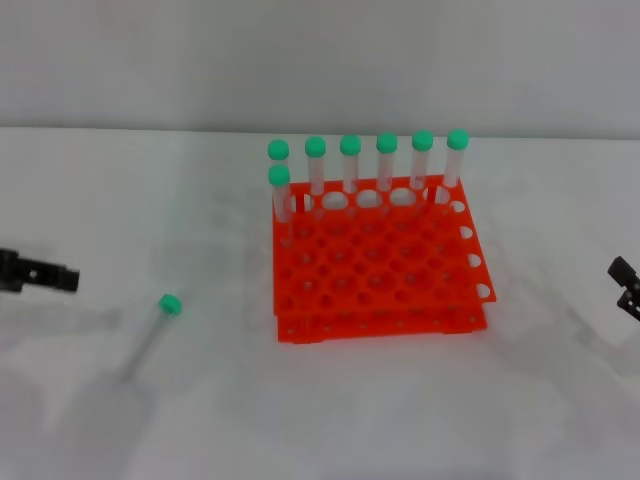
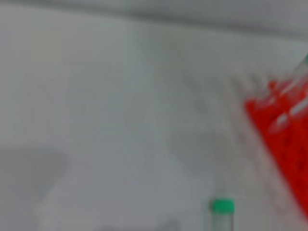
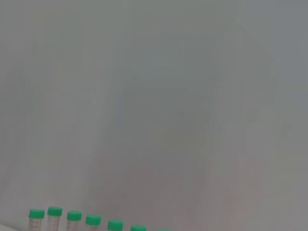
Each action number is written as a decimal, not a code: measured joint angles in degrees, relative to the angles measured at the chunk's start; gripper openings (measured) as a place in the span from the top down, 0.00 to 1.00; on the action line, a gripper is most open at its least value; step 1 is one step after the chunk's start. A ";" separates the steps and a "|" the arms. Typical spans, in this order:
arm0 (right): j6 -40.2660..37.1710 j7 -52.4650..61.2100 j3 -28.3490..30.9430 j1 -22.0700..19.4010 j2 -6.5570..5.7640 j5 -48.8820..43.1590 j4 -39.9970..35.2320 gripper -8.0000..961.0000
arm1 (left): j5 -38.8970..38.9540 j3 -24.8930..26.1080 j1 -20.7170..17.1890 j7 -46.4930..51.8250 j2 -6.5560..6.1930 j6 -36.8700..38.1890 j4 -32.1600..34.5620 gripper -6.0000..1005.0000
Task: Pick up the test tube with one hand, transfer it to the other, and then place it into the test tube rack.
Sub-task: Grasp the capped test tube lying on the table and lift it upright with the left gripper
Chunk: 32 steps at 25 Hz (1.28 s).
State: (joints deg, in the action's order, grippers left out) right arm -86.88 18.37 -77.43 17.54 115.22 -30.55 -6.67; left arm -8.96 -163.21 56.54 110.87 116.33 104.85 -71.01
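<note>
The test tube lies free of the rack (image 1: pixel 155 332). I should keep my left gripper moving toward the tube's clear body (image 1: pixel 147 345) below the green cap and close it there.
The test tube (image 1: pixel 152 335), clear with a green cap, lies flat on the white table left of the rack, cap toward the back. Its cap also shows in the left wrist view (image 2: pixel 222 208). The orange-red test tube rack (image 1: pixel 400 290) stands at the table's middle, and its edge shows in the left wrist view (image 2: pixel 284 139). My left gripper (image 1: pixel 60 277) is at the left edge, apart from the tube and to its left. My right gripper (image 1: pixel 625 283) is at the right edge, apart from the rack.
Several green-capped tubes (image 1: pixel 350 165) stand upright in the rack's back row, with one more (image 1: pixel 280 195) at the back left just in front of them. Their caps show in the right wrist view (image 3: pixel 74 216). A pale wall rises behind the table.
</note>
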 joint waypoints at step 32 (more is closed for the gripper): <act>0.28 -1.35 0.00 0.48 0.00 0.23 -0.62 0.14 | -29.00 -0.09 13.62 13.87 1.81 -19.84 29.61 0.21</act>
State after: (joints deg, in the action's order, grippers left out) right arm -86.60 17.02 -77.43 18.01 115.22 -30.33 -7.30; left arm -37.96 -163.30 70.15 124.73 118.13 85.01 -41.40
